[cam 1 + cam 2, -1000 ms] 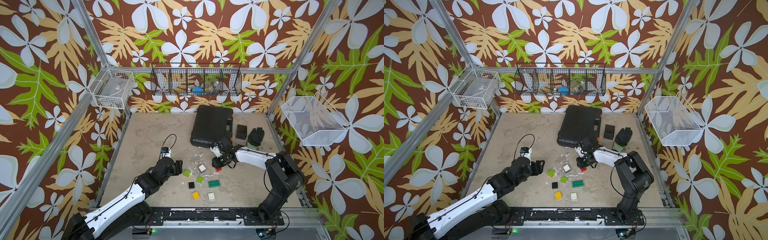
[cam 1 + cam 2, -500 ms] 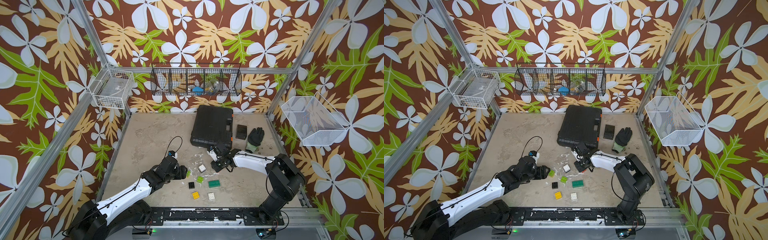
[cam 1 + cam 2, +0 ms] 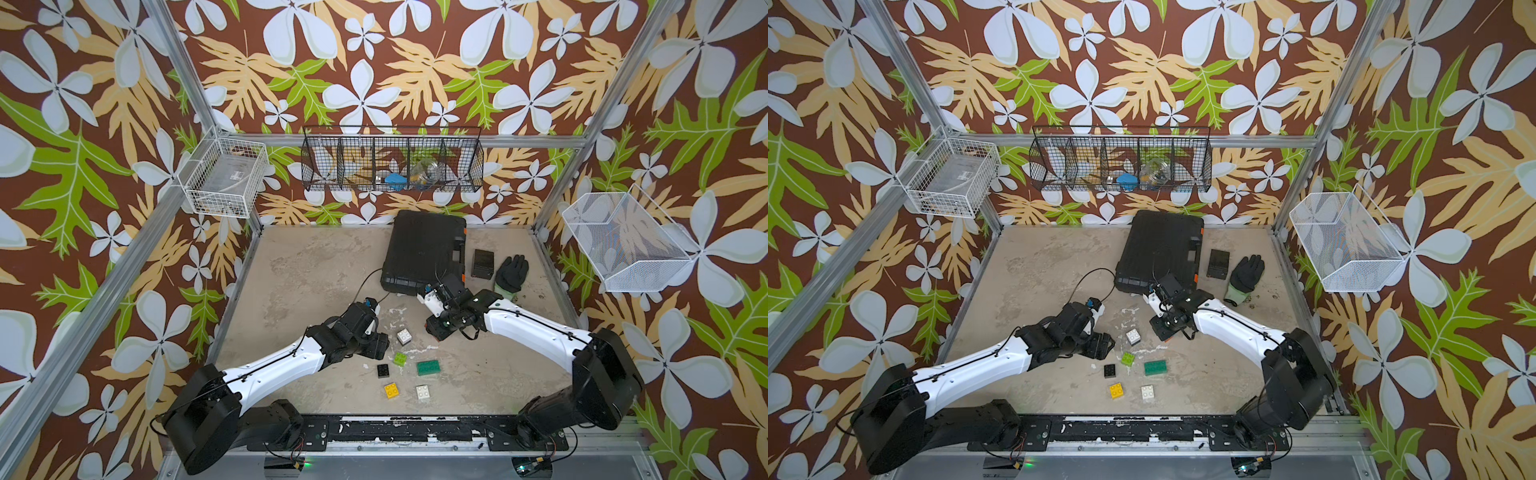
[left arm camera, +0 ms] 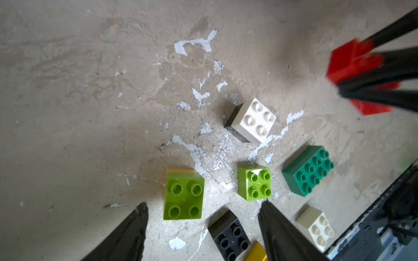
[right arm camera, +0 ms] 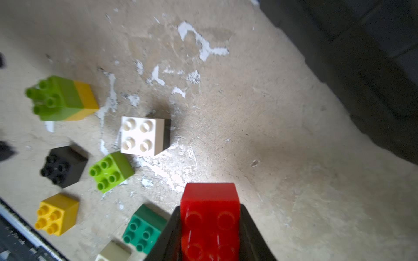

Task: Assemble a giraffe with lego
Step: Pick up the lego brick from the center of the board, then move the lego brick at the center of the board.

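My left gripper is hanging over the lime-on-yellow stack [image 4: 184, 195]. It needs to move back out of the way before my right gripper puts the red brick [image 5: 210, 196] on top.
No giraffe shows in any view; the lego lies as loose bricks. My left gripper [image 4: 203, 217] is open just above the floor, astride a lime-on-yellow stack [image 4: 183, 196] and a black brick [image 4: 229, 235]. In a top view this gripper [image 3: 380, 347] covers that stack. My right gripper [image 5: 210, 239] is shut on a red brick [image 5: 210, 221], held low near the black case. Between the arms are a white-on-black stack [image 3: 403, 336], a lime brick [image 3: 400, 358], a dark green brick [image 3: 428, 368], a yellow brick [image 3: 391, 390] and a white brick [image 3: 423, 392].
A black case [image 3: 424, 249] lies at the back, with a small black box [image 3: 483, 263] and a black glove [image 3: 512, 273] to its right. Wire baskets hang on the walls. The front rail [image 3: 395, 428] runs just in front of the yellow and white bricks.
My left arm has reached right, over the lime-on-yellow stack, and its jaws have spread wider. My right gripper has closed on the red brick and lifted it.
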`<state>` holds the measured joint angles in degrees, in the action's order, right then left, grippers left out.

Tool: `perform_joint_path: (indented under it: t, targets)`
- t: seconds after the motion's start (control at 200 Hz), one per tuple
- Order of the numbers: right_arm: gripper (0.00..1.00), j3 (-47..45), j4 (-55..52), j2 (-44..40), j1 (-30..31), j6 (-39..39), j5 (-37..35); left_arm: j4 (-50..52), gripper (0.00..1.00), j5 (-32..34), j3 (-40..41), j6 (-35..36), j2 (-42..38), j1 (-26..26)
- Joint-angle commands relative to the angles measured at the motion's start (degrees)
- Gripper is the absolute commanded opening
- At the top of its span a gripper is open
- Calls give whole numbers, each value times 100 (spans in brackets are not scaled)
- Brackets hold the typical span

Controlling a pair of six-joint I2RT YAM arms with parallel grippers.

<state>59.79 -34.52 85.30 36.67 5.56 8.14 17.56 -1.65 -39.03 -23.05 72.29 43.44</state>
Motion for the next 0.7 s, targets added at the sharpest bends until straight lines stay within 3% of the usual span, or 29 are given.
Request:
perform_joint_path:
  t: [0.0, 0.325, 0.571, 0.696]
  targets:
    - [18, 219, -562, -236, 6, -29, 207, 364, 80, 255, -65, 222, 188, 50]
    - [19, 625, -984, -538, 7, -20, 421, 232, 78, 488, -297, 266, 903, 59]
    - [20, 688, -1008, -558, 7, 24, 461, 74, 53, 365, -456, 233, 1317, 59]
    - [20, 726, -1004, -555, -37, 15, 442, 78, 49, 376, -495, 184, 1383, 59]
